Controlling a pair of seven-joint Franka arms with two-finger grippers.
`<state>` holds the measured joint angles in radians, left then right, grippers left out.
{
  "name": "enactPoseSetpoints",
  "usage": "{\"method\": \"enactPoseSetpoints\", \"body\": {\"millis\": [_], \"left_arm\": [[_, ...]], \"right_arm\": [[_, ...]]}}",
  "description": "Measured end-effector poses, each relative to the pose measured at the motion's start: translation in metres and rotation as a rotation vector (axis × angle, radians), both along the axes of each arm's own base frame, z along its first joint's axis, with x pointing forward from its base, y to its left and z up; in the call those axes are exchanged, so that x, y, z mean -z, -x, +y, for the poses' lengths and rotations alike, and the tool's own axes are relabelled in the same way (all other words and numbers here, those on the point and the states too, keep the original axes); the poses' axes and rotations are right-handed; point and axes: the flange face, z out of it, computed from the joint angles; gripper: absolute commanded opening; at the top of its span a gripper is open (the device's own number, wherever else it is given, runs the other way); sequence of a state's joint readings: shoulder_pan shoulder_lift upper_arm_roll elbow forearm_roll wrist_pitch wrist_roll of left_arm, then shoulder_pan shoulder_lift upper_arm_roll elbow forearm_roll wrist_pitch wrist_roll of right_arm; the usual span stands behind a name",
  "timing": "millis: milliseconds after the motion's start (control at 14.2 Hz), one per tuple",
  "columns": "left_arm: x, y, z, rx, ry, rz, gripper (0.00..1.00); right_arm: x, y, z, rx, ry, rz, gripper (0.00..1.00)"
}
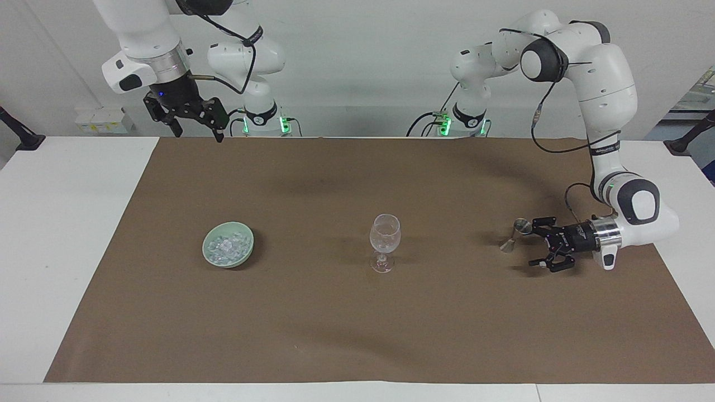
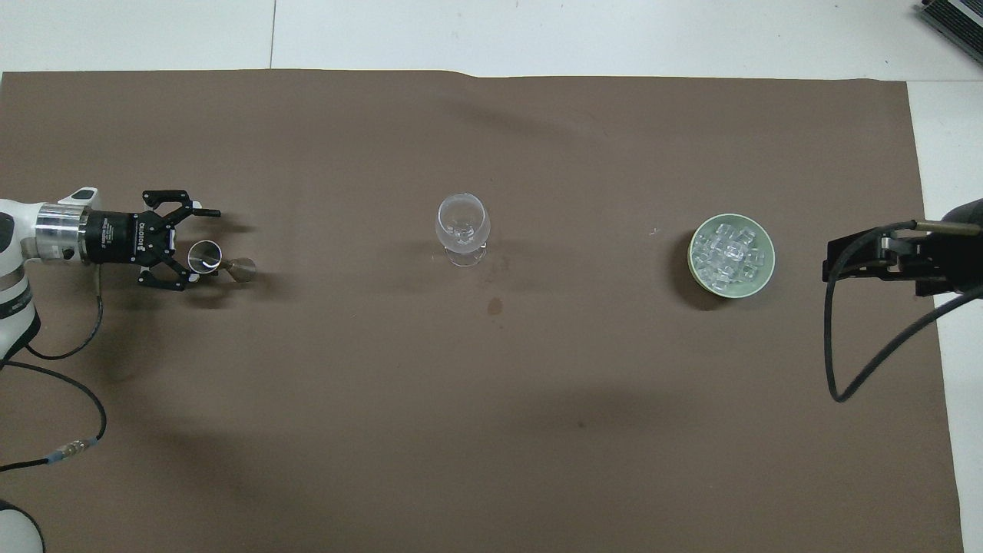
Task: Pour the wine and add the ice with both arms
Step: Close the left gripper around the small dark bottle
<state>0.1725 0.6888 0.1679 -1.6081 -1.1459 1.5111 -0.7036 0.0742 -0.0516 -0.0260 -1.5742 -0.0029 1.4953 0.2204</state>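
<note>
The jigger (image 2: 206,257) will spill some hidden liquid around the glass when I pour, because dark spots show on the brown mat next to the glass.
A small metal jigger (image 1: 515,234) (image 2: 221,263) stands toward the left arm's end of the brown mat. My left gripper (image 1: 532,243) (image 2: 206,246) lies low and level beside it, open, with its fingertips reaching either side of the jigger's top cup. A clear stemmed glass (image 1: 385,240) (image 2: 462,224) stands mid-mat. The pale green bowl (image 1: 249,245) (image 2: 769,265) holds the ice (image 1: 225,245) (image 2: 727,252) toward the right arm's end. My right gripper (image 1: 200,135) (image 2: 883,257) hangs open, high above that end, holding nothing. No wine is in view.
The brown mat (image 1: 357,324) covers most of the white table (image 1: 67,234). A dark spot (image 2: 495,307) marks the mat near the glass. The left arm's cable (image 2: 73,357) trails on the mat by its wrist.
</note>
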Motion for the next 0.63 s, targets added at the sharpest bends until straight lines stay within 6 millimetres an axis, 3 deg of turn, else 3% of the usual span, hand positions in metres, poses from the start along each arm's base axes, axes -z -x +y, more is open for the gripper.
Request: {"method": "enactPoseSetpoints", "body": {"millis": [211, 632], "left_arm": [[0.0013, -0.0032, -0.0150, 0.015, -0.001, -0.002, 1.00], [0.0008, -0.0021, -0.0142, 0.021, 0.006, -0.006, 1.00]], "right_arm": [[0.0000, 0.0000, 0.0000, 0.000, 0.000, 0.000, 1.00], [0.0000, 0.0000, 0.0000, 0.000, 0.000, 0.000, 1.00]]}}
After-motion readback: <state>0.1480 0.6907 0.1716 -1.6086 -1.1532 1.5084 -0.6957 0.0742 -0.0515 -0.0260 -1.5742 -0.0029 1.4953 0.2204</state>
